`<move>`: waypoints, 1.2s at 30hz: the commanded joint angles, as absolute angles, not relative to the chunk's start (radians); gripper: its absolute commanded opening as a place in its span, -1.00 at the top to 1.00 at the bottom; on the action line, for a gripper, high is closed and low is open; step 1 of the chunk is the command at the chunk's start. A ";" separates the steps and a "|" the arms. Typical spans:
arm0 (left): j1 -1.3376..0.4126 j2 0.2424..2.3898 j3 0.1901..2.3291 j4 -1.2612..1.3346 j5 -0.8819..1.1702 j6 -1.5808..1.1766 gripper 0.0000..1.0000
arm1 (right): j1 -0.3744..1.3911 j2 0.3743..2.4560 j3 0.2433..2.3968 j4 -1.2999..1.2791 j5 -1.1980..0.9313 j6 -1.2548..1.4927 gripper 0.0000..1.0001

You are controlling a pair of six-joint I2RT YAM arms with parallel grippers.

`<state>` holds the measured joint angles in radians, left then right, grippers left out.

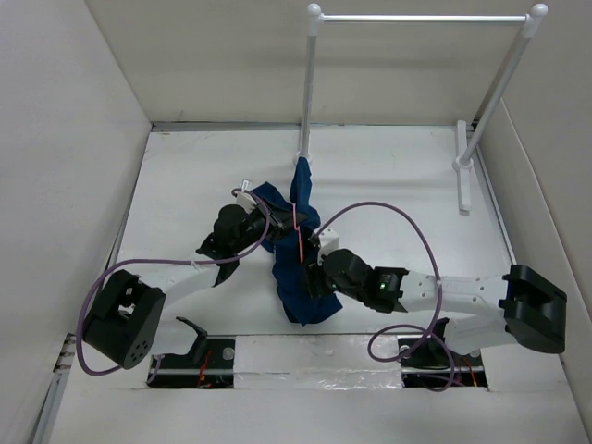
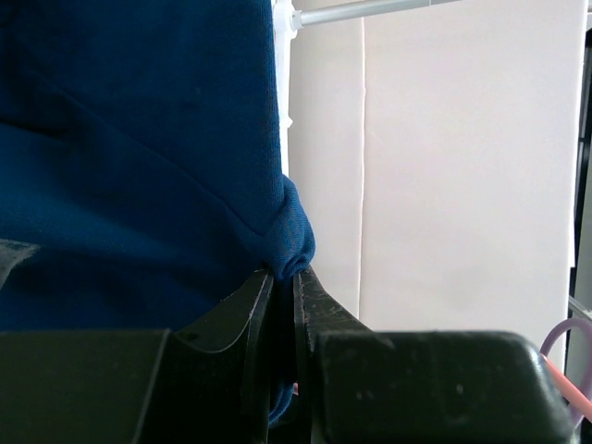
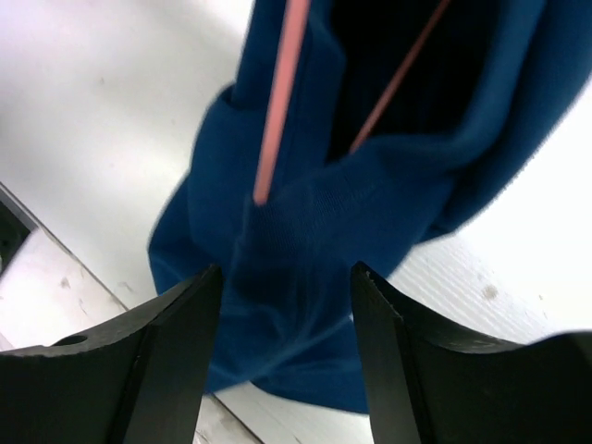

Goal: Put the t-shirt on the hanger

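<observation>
My right gripper's open fingers straddle cloth (image 3: 282,282) below the hanger's pink wire, so next my right gripper closes on the wire and the t-shirt opening's edge (image 3: 264,196) together.
The dark blue t-shirt (image 1: 298,294) lies crumpled mid-table, with one end lifted toward the rack's left post. My left gripper (image 1: 262,225) is shut on a fold of the t-shirt (image 2: 139,139); the cloth bulges out right above the closed tips of the left gripper (image 2: 285,277). A thin pink wire of the hanger (image 1: 300,242) shows among the folds. Two pink wires of the hanger (image 3: 280,92) run into the shirt's dark opening. My right gripper (image 3: 287,273) stands open just above the t-shirt (image 3: 314,222), with blue cloth between its spread fingers but ungripped.
A tall white rack (image 1: 310,83) with a horizontal bar (image 1: 421,17) stands at the back, its right foot (image 1: 462,171) on the table. Purple cables (image 1: 407,222) loop over both arms. White walls enclose the table on the left, the right and at the back.
</observation>
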<state>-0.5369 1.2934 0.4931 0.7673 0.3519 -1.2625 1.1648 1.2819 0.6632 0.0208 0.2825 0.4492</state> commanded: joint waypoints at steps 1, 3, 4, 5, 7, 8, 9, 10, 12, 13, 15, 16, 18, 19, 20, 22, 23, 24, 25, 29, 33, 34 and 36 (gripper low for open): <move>-0.541 1.264 0.483 0.853 0.385 -1.285 1.00 | 1.170 1.314 0.719 0.132 0.327 0.446 -0.22; -0.541 1.264 0.477 0.857 0.387 -1.290 1.00 | 1.170 1.328 0.729 0.146 0.333 0.443 -0.10; -0.541 1.262 0.473 0.867 0.387 -1.293 1.00 | 1.170 1.342 0.733 0.150 0.340 0.437 -0.07; -0.541 1.261 0.472 0.868 0.387 -1.296 1.00 | 1.170 1.350 0.741 0.155 0.341 0.436 -0.04; -0.541 1.256 0.468 0.870 0.388 -1.299 1.00 | 1.170 1.362 0.752 0.163 0.338 0.427 0.01; -0.541 1.256 0.465 0.874 0.388 -1.304 1.00 | 1.170 1.377 0.762 0.167 0.336 0.426 0.03; -0.541 1.253 0.463 0.876 0.388 -1.304 1.00 | 1.170 1.387 0.768 0.164 0.336 0.425 0.19; -0.541 1.250 0.463 0.876 0.388 -1.304 1.00 | 1.170 1.391 0.773 0.160 0.337 0.425 0.37; -0.541 1.247 0.462 0.874 0.385 -1.302 1.00 | 1.170 1.396 0.782 0.155 0.336 0.426 0.56; -0.541 1.249 0.459 0.873 0.385 -1.302 1.00 | 1.170 1.393 0.782 0.153 0.339 0.425 0.56; -0.541 1.247 0.457 0.873 0.385 -1.301 1.00 | 1.170 1.379 0.781 0.155 0.345 0.426 0.57; -0.541 1.252 0.457 0.879 0.385 -1.305 1.00 | 1.170 1.376 0.781 0.156 0.356 0.419 0.54; -0.541 1.256 0.456 0.890 0.387 -1.312 1.00 | 1.170 1.381 0.788 0.141 0.362 0.416 0.37; -0.541 1.256 0.456 0.894 0.388 -1.313 1.00 | 1.170 1.391 0.801 0.135 0.356 0.417 0.30; -0.541 1.253 0.456 0.894 0.388 -1.313 1.00 | 1.170 1.397 0.801 0.130 0.354 0.422 0.24; -0.541 1.247 0.457 0.894 0.387 -1.315 1.00 | 1.170 1.408 0.796 0.136 0.345 0.433 0.17; -0.541 1.246 0.459 0.893 0.387 -1.316 1.00 | 1.170 1.408 0.782 0.141 0.345 0.439 0.16; -0.541 1.244 0.457 0.893 0.385 -1.316 1.00 | 1.170 1.411 0.776 0.147 0.344 0.443 0.14; -0.541 1.240 0.460 0.887 0.385 -1.316 1.00 | 1.170 1.413 0.770 0.150 0.345 0.446 0.14; -0.541 1.235 0.463 0.885 0.387 -1.319 1.00 | 1.170 1.416 0.759 0.141 0.356 0.460 0.14; -0.541 1.235 0.466 0.884 0.393 -1.324 1.00 | 1.170 1.422 0.756 0.123 0.379 0.459 0.10; -0.541 1.235 0.466 0.884 0.396 -1.325 1.00 | 1.170 1.424 0.759 0.123 0.382 0.459 0.14; -0.541 1.233 0.463 0.884 0.397 -1.327 1.00 | 1.170 1.428 0.762 0.120 0.399 0.450 0.41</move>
<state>-0.5369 1.2778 0.4652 0.8173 0.3679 -1.3117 1.1656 1.4162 0.7528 0.0963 0.3470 0.4469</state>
